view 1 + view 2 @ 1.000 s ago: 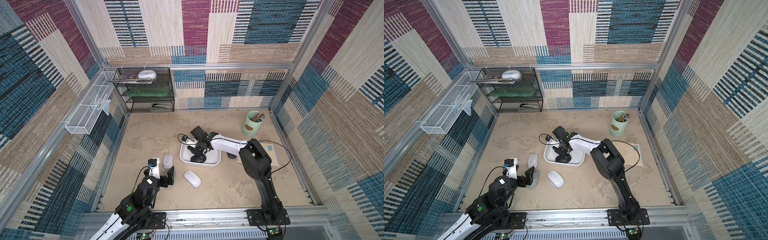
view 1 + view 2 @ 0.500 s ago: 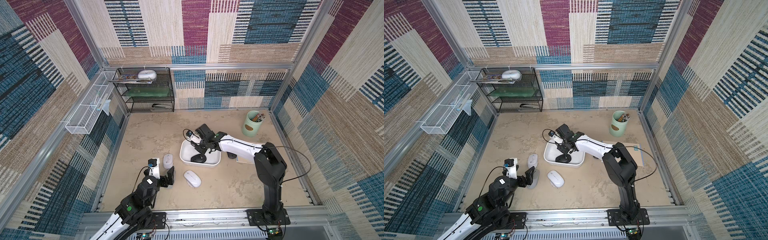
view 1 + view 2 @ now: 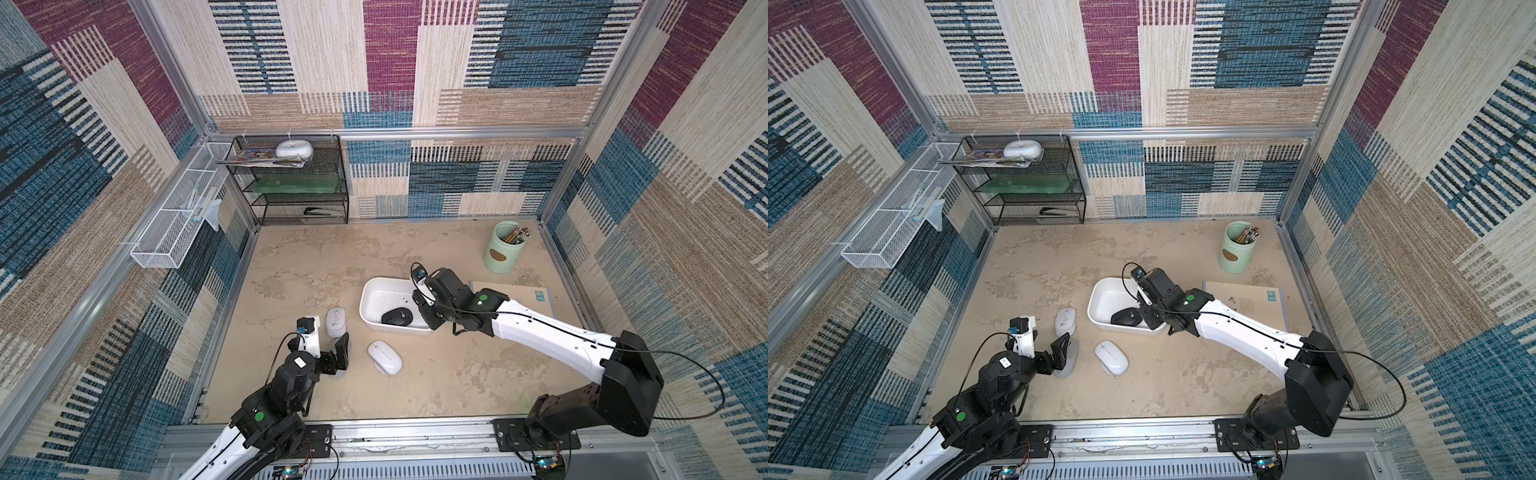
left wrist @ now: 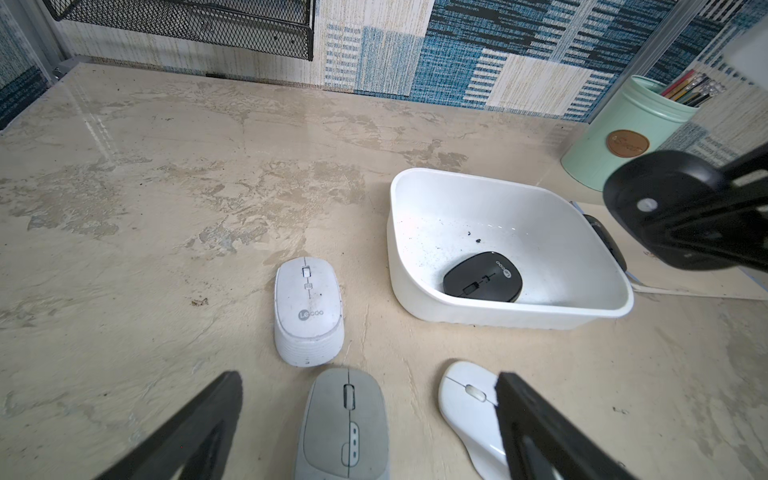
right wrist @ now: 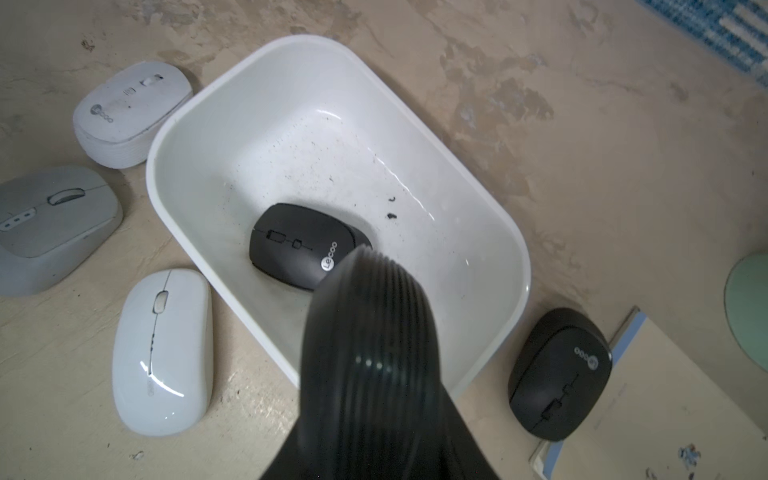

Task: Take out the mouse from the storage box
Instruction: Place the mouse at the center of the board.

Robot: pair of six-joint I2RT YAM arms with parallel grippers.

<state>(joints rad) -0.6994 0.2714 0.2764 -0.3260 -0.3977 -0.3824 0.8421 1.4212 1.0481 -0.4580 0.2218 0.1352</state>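
Note:
A gripped black mouse is up above the storage box's rim, so my right gripper keeps going to the free tabletop (image 3: 449, 353) near the notebook and lets go there.
The storage box (image 3: 380, 293) (image 3: 1111, 296) (image 4: 419, 291) (image 5: 332, 141) is a shallow white tub in the middle of the table. A black mouse (image 3: 397, 317) (image 3: 1128, 318) (image 4: 482, 280) (image 5: 299, 245) lies flat inside it. My right gripper (image 3: 428, 319) (image 3: 1152, 321) (image 5: 365, 255) hangs over the box's right end, just beside that mouse, closed on another black mouse. My left gripper (image 3: 328, 353) (image 3: 1044, 353) (image 4: 368, 386) is open near the front left, its fingers straddling a grey mouse (image 4: 345, 428) (image 3: 1070, 357) on the table without touching it.
Outside the box lie a white ribbed mouse (image 3: 336, 322) (image 4: 307, 309), a slim white mouse (image 3: 384, 357) (image 5: 162, 353) and a third black mouse (image 5: 559, 374) beside a notebook (image 3: 523, 295). A mint pencil cup (image 3: 505, 249), black wire shelf (image 3: 291, 183) and white wire basket (image 3: 178, 220) line the back and left.
My right gripper has shut on a black mouse, lifted it and drawn back toward the box's right end; another black mouse stays in the box. The left arm has hardly moved.

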